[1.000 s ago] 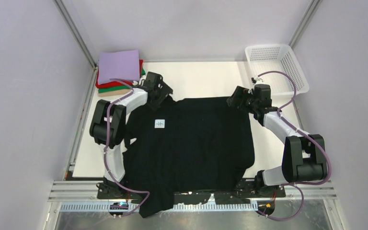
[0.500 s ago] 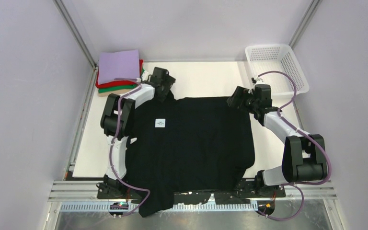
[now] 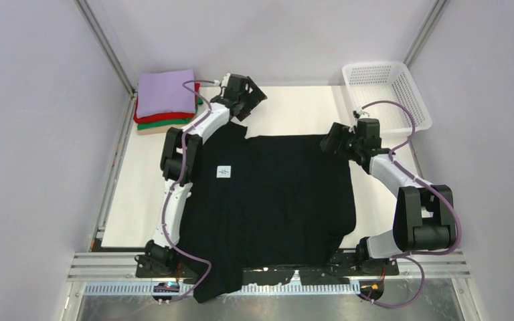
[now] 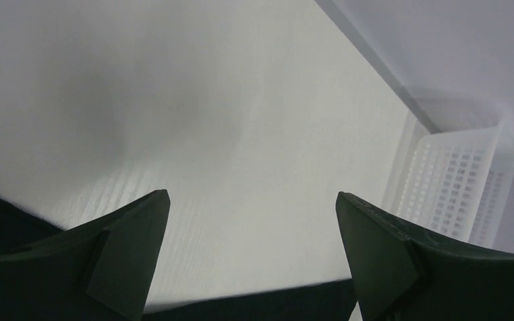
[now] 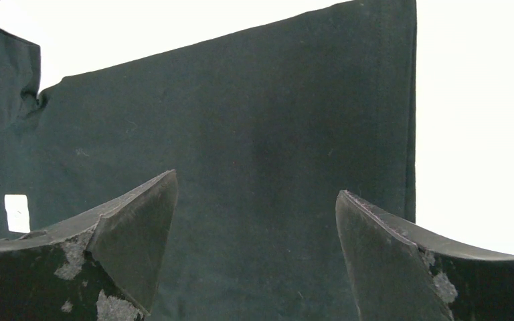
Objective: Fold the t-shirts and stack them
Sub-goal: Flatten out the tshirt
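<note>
I should bring my left gripper back to the cloth point(image 3: 214, 156) near the label and slide the t-shirt farther in, because the t-shirt's near sleeve point(image 3: 219, 283) hangs over the table edge.
A black t-shirt point(image 3: 268, 200) with a small white square label point(image 3: 223, 172) lies spread on the white table, its lower part hanging over the near edge. My left gripper point(image 3: 253, 100) is open and empty, raised past the shirt's far left corner; its wrist view shows the shirt's edge point(image 4: 254, 306) below the fingers. My right gripper point(image 3: 326, 142) is open and empty at the shirt's far right corner, with black cloth point(image 5: 254, 167) under its fingers. A folded stack with lavender point(image 3: 166, 92) on top, then red point(image 3: 148, 118), green point(image 3: 157, 124) and tan, sits at the far left.
A white plastic mesh basket point(image 3: 385, 90) stands at the far right corner; it also shows in the left wrist view point(image 4: 455, 187). Bare white table point(image 3: 288, 110) lies beyond the shirt. Metal frame posts and grey walls enclose the table.
My left gripper has moved up and to the right, away from the cloth. My right gripper has barely moved.
</note>
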You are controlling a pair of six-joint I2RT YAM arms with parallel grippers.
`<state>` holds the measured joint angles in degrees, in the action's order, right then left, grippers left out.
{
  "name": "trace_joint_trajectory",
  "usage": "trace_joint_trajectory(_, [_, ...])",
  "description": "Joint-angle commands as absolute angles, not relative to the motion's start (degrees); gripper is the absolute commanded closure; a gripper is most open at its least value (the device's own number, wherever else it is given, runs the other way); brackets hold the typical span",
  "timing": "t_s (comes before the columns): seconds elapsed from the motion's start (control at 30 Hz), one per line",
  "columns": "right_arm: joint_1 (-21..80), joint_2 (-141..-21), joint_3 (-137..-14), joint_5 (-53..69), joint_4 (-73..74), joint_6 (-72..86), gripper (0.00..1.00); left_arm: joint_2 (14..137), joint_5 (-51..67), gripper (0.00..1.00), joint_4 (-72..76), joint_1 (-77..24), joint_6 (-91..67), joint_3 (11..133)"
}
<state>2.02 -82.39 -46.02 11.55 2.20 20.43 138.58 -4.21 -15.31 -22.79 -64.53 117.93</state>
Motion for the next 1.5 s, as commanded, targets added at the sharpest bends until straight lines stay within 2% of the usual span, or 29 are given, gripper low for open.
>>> trace_joint_trajectory(0.0, [2.0,-81.6,-49.5,9.0,5.5,19.0,0.05,129.1,4.5,0.0,-18.0,-23.0,-50.9,118.7])
trace_joint_trajectory(0.2, [5.5,-80.7,-51.1,4.6,13.7,18.8,0.05,106.0,5.6,0.0,-25.0,-23.1,-37.8,97.3])
trace_joint_trajectory(0.37, [10.7,-80.3,-49.8,2.4,19.2,19.5,0.04,91.0,3.1,0.0,-32.9,-23.0,-33.4,77.7])
trace_joint_trajectory(0.53, [13.1,-78.3,-46.0,2.3,19.9,20.8,0.05,82.1,1.4,0.0,-35.2,-22.7,-32.7,61.0])
trace_joint_trajectory(0.67, [13.3,-78.6,-43.5,4.0,19.8,21.0,0.04,80.1,2.6,0.0,-31.8,-21.4,-34.1,53.7])
trace_joint_trajectory(0.97, [12.8,-85.4,-44.5,4.4,18.2,20.8,0.05,93.8,4.7,0.0,-26.8,-18.6,-38.0,59.0])
trace_joint_trajectory(1.47, [5.7,-100.1,-59.8,7.8,20.6,19.7,0.05,117.2,13.8,0.0,-38.9,-13.4,-40.6,85.5])
